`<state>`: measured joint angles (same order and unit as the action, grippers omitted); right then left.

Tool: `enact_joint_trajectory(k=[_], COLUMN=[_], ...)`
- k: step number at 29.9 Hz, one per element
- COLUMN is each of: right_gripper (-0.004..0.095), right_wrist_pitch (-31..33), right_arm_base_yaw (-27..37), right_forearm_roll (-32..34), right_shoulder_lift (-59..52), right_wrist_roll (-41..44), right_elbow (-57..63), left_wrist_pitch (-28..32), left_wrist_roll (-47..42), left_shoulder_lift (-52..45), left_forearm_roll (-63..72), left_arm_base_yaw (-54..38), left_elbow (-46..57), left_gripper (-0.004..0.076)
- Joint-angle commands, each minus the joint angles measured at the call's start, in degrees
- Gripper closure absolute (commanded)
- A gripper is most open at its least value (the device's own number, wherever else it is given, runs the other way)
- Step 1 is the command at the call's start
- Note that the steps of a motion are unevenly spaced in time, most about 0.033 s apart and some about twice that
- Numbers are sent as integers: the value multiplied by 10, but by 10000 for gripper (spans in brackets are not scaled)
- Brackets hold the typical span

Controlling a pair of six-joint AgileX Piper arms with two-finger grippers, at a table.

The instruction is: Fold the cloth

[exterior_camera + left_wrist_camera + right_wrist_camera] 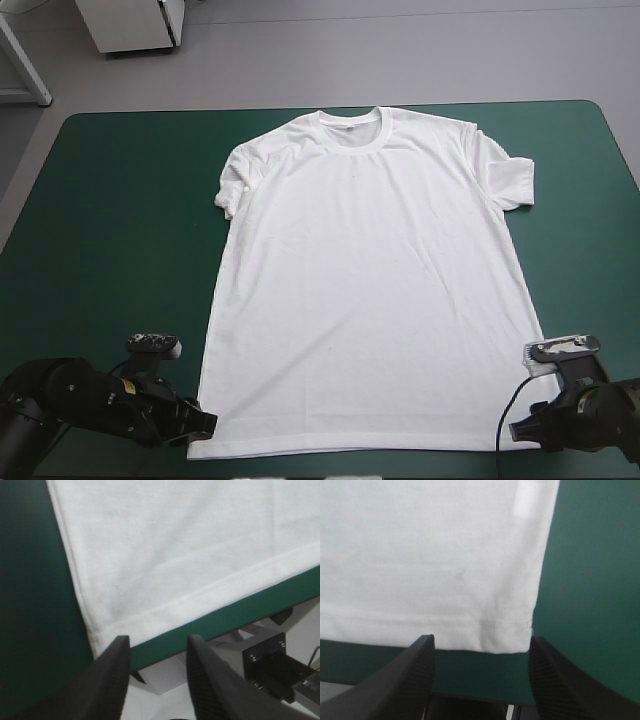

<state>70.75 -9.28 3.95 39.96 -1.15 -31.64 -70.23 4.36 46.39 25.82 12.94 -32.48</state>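
My gripper will fold the flat sleeve (512, 182) inward, and the sleeve should bend over alone while the T-shirt's body stays put, because the sleeve sticks out past the shirt's side (504, 213).
The white T-shirt (370, 290) lies spread flat on the teal-green cover (120, 200), collar toward the far edge and hem toward the near edge. My left gripper (205, 425) sits low at the hem's left corner. In the left wrist view the T-shirt (190, 545) fills the space ahead, and the left gripper (158, 640) stands open with the hem corner just ahead of its fingers. My right gripper (520, 432) is at the hem's right corner. In the right wrist view the right gripper (482, 640) is open, and the T-shirt (430, 555) ends in a corner between its fingertips.
The table's near edge (210, 625) runs close under both grippers. Bare teal-green cover (590, 580) stretches on either side of the shirt. The shirt's left sleeve (232, 190) is bunched inward; the right sleeve (515, 180) lies out flat.
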Motion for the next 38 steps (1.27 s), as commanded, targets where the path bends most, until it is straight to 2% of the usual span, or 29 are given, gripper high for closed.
enact_joint_trajectory(k=[1, 4, 6, 8, 10, 15, 20, 25, 31, 38], right_gripper=[301, 302, 303, 303, 313, 389, 389, 392, 393, 393], right_wrist_pitch=[-9, -10, -13, -24, -42, -76, -102, -121, -134, -138], right_arm_base_yaw=[-1, -14, -27, -46, -61, -85, -85, -82, -8, 76], right_forearm_roll=[18, 75, 142, 207, 254, 259, 221, 204, 71, -39], right_shoulder_lift=[-5, 3, 29, 66, 110, 237, 324, 386, 464, 518], right_wrist_roll=[3, 3, 16, 36, 61, 73, 76, 75, 39, -8], right_elbow=[-75, -144, -187, -219, -242, -315, -395, -448, -505, -532], left_wrist_pitch=[-36, -17, 31, 62, 66, 73, 99, 117, 156, 165], left_wrist_roll=[2, -9, -30, -44, -44, -11, 19, 36, 33, 33], left_shoulder_lift=[-4, -3, 12, 48, 103, 280, 409, 493, 536, 568], left_forearm_roll=[29, -32, -100, -155, -185, -191, -170, -171, -196, -192], left_arm_base_yaw=[2, 2, 1, 1, 1, 1, 1, 0, 0, -6], left_elbow=[-62, -153, -215, -267, -311, -412, -485, -512, -512, -512], left_gripper=[329, 328, 328, 329, 330, 330, 330, 330, 330, 330])
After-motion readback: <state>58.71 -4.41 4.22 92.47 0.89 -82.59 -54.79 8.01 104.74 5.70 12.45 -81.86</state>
